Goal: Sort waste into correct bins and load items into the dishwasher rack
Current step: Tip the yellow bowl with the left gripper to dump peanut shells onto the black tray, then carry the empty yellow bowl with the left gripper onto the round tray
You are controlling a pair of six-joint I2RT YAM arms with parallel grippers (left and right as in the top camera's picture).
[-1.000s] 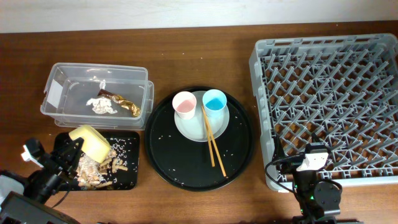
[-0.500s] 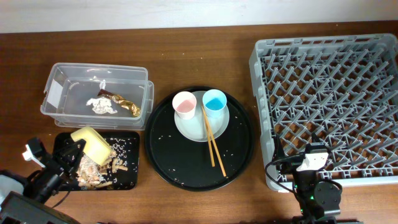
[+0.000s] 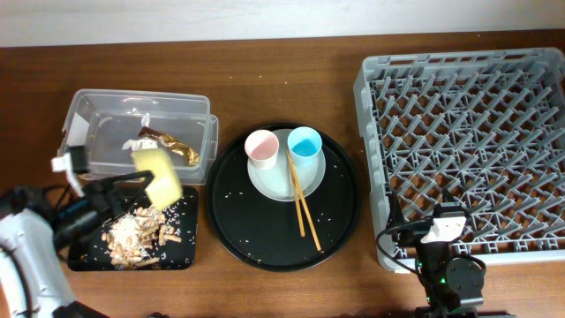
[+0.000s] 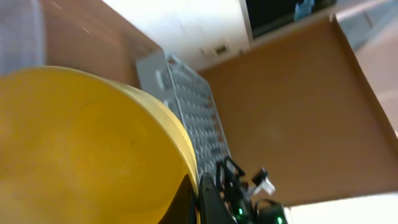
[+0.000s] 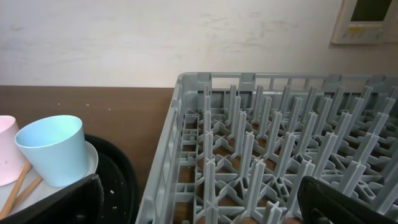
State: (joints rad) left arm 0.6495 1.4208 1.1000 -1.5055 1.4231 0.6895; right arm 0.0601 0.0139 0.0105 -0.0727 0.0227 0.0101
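Observation:
The round tray's near side [image 3: 242,217] is open and there are scraps in the black bin [image 3: 137,237], so my left gripper should continue to go to that side of the tray and let go of the yellow bowl.
My left gripper [image 3: 139,184] is shut on the rim of the yellow bowl [image 3: 157,174], held tilted over the shallow black bin [image 3: 181,252], where tan food scraps [image 3: 132,232] lie. In the left wrist view the bowl [image 4: 81,143] fills the lower left of the frame, its rim pinched in that gripper [image 4: 198,200]. The clear bin [image 3: 88,110] holds the white tissue [image 3: 141,151] and gold wrapper [image 3: 175,147]. Pink cup [image 3: 261,147], blue cup [image 3: 305,143], plate [image 3: 274,184] and chopsticks [image 3: 303,205] sit on the round tray. My right gripper [image 5: 199,211] is open at the grey rack's [image 5: 280,124] front-left corner.
The round black tray [image 3: 340,225], speckled with white grains, lies between the bins and the dishwasher rack [image 3: 468,150]. The right arm [image 3: 448,265] sits at the table's front edge, against the rack. Bare wood table runs along the back.
My left arm has lifted the yellow bowl off the black bin and carried it back and to the right, tilted. The right arm has not moved.

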